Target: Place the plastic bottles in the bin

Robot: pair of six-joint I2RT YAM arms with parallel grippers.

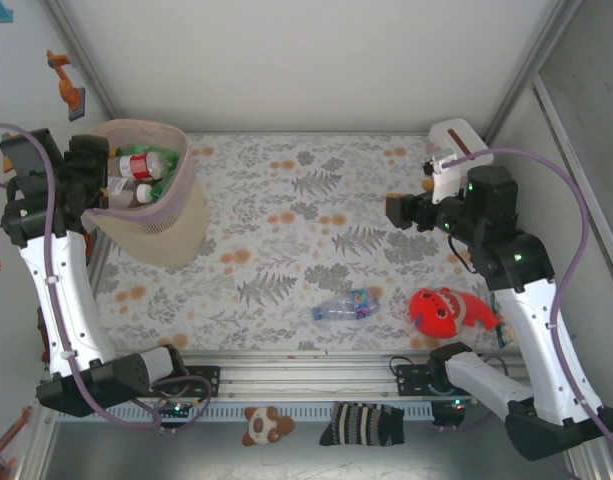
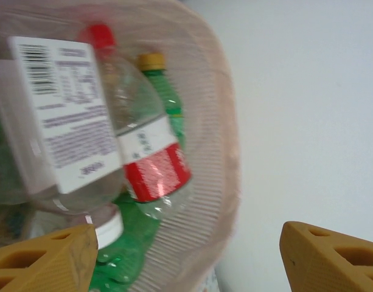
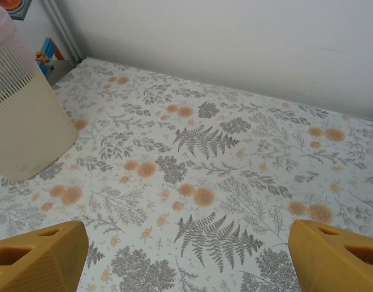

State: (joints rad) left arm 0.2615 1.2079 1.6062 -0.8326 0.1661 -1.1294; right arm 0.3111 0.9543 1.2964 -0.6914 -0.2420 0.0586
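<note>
The blue-labelled bottle [image 1: 346,306] is lying far from the bin, so next my right gripper grabs the bottle by its cap [image 1: 317,314] and hands it to my left gripper.
The pale-pink bin [image 1: 174,228] stands at the back left with several plastic bottles [image 1: 139,166] inside. My left gripper [image 1: 94,170] hovers at the bin's left rim. In the left wrist view it [image 2: 186,258] is open with nothing between its fingers. Below it lie a clear white-capped bottle [image 2: 83,128] and a red-labelled one [image 2: 154,161] against the bin wall [image 2: 207,182]. One clear bottle with a blue label [image 1: 344,306] lies on the table's front middle. My right gripper [image 1: 400,212] is open over the patterned cloth, also empty in the right wrist view [image 3: 189,255].
A red fish toy [image 1: 442,310] lies right of the loose bottle, close to the right arm. A white-pink box [image 1: 454,140] sits at the back right. A plush toy [image 1: 261,425] and a striped sock [image 1: 362,424] rest on the front rail. Walls enclose the table.
</note>
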